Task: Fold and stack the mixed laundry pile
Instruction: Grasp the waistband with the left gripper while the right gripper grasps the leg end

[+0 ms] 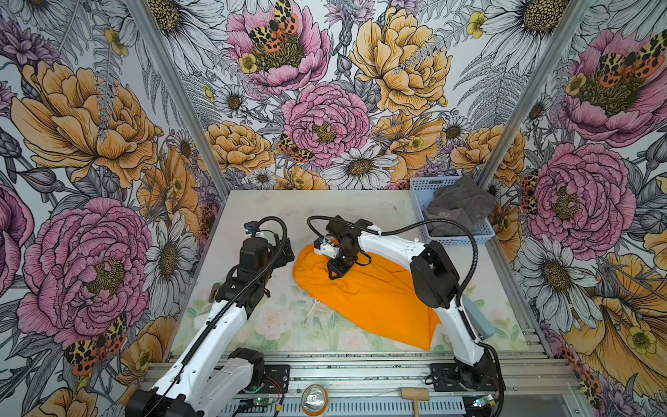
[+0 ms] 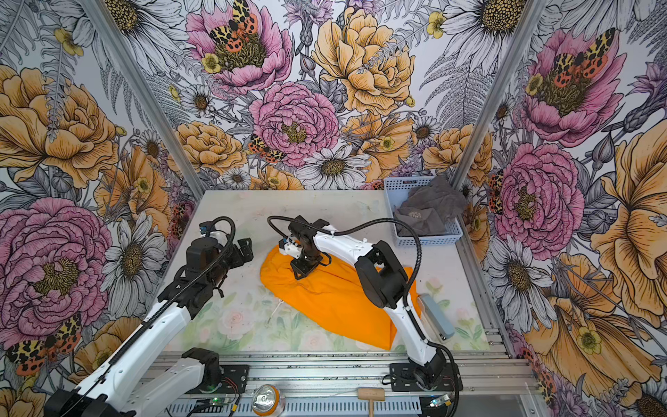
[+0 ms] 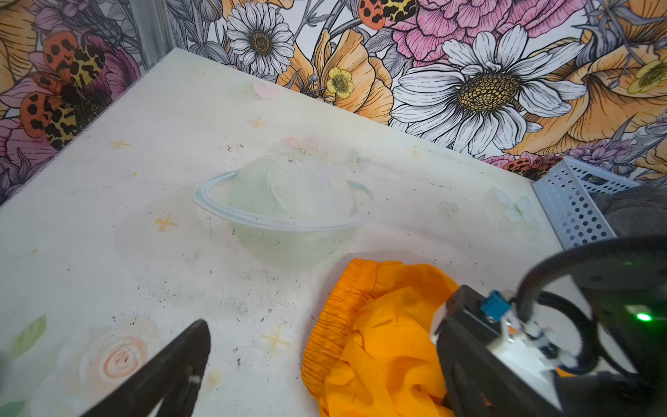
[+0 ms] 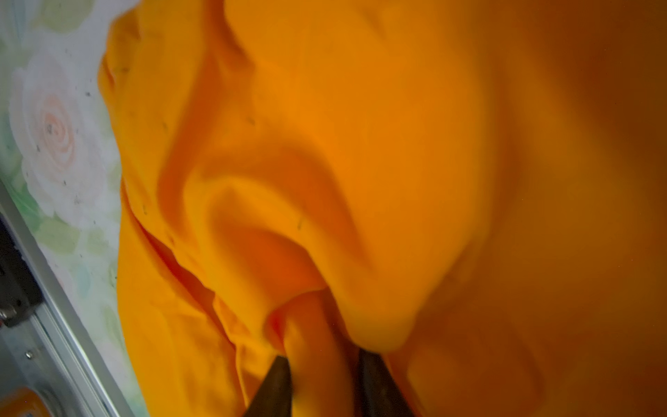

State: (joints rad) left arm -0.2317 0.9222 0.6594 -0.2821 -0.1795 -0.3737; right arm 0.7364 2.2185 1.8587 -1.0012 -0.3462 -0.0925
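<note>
My left gripper should take the waistband (image 1: pixel 301 266), because my right gripper is holding the orange shorts (image 1: pixel 333 282) near the waistband. This will free my right gripper for the leg hem.
Bright orange shorts (image 1: pixel 368 299) (image 2: pixel 335 299) lie crumpled across the middle of the table, their white drawstring (image 1: pixel 311 310) trailing off the near left side. My right gripper (image 1: pixel 334 274) (image 2: pixel 299 276) reaches down onto their far left part. In the right wrist view its fingers are parted, with a raised fold of the orange cloth (image 4: pixel 325 144) between them. My left gripper (image 1: pixel 281 252) (image 2: pixel 243 252) hovers open just left of the shorts, holding nothing; one finger (image 3: pixel 187 353) shows beside the ruffled waistband (image 3: pixel 335 317). The dark grey towel (image 1: pixel 458 205) (image 2: pixel 429 205) lies bunched in the basket.
The pale blue perforated basket (image 1: pixel 418 187) (image 3: pixel 570 202) stands at the back right corner. A grey-blue block (image 1: pixel 478 317) lies by the right arm's base. A can (image 1: pixel 314 399) and a wooden mallet (image 1: pixel 415 395) sit on the front rail.
</note>
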